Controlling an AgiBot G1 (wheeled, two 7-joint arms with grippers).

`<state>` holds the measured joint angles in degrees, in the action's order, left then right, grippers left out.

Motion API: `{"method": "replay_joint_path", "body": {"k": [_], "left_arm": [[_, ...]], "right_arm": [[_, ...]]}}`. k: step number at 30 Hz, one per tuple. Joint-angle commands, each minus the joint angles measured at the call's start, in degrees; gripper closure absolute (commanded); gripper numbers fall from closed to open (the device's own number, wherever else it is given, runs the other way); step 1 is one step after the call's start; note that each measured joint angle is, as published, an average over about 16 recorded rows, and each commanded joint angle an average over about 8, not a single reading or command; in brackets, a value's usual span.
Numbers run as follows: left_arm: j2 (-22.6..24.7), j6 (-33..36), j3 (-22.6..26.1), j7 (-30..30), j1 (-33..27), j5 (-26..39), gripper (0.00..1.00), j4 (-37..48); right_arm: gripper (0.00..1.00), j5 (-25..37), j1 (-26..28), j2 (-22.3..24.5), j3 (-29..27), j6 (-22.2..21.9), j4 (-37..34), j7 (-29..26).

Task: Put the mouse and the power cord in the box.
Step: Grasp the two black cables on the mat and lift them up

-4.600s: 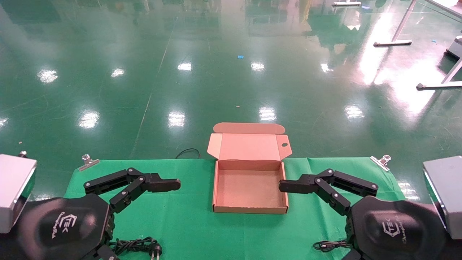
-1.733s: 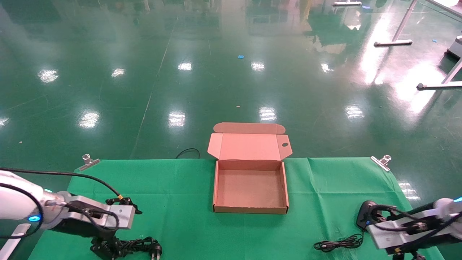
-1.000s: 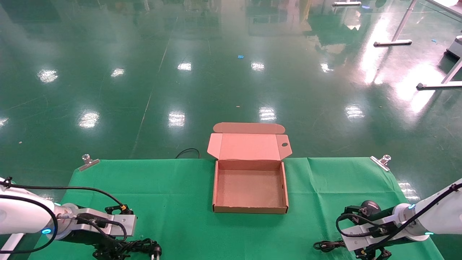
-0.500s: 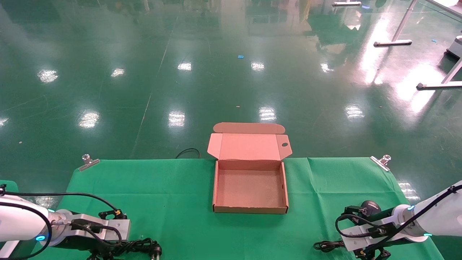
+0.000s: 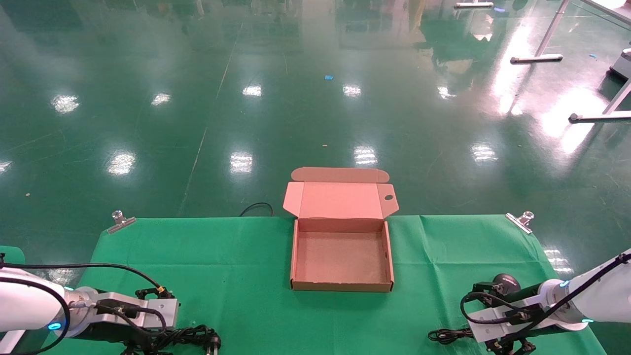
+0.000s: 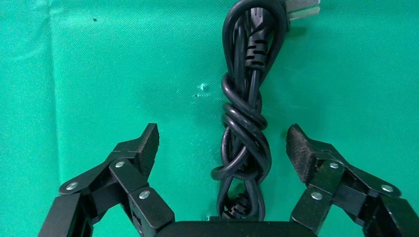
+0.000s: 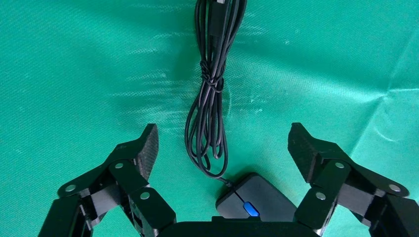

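Note:
Coils (image 6: pixel 244 121) wrap around the middle of the bundle. The power cord (image 5: pixel 189 336) will therefore stay together and keep its plug end pointing straight out when I lift it.
The brown cardboard box (image 5: pixel 341 285) lies open at the table's middle back, lid (image 5: pixel 340 199) standing up behind it, nothing inside. The power cord (image 6: pixel 245 123), a knotted thick black bundle with its pronged plug (image 5: pixel 213 345) at one end, lies at the near left. My left gripper (image 6: pixel 223 138) hovers open directly over it, one finger on either side and apart from it. At the near right lies the black mouse (image 7: pixel 257 200) with its thin cable bundle (image 7: pixel 210 98) stretched out from it. My right gripper (image 7: pixel 223 137) is open above the mouse's cable end, touching nothing.
A green cloth (image 5: pixel 236 256) covers the table, held by metal clips (image 5: pixel 121 222) (image 5: pixel 520 219) at the back corners. Bare cloth separates each arm from the box. Shiny green floor and a loose black cable (image 5: pixel 256 209) lie beyond the far edge.
Both arms left their spots beside the box and came down at the near corners, left over the cord, right over the mouse. In the last half second they barely shifted.

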<state>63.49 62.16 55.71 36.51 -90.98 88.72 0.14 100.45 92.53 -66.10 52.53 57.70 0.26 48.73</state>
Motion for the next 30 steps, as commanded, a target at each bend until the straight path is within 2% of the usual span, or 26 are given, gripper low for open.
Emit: {"method": "replay_joint_path", "body": {"k": [1, 30], "left_arm": [[0.0, 0.0, 0.0, 0.0, 0.0, 0.0, 1.00, 0.0], [0.0, 0.1, 0.1, -0.1, -0.1, 0.0, 1.00, -0.1]], "right_arm": [[1.00, 0.0, 0.0, 0.0, 0.0, 0.0, 0.0, 0.0], [1.00, 0.0, 0.1, 0.1, 0.0, 0.1, 0.2, -0.1]]}}
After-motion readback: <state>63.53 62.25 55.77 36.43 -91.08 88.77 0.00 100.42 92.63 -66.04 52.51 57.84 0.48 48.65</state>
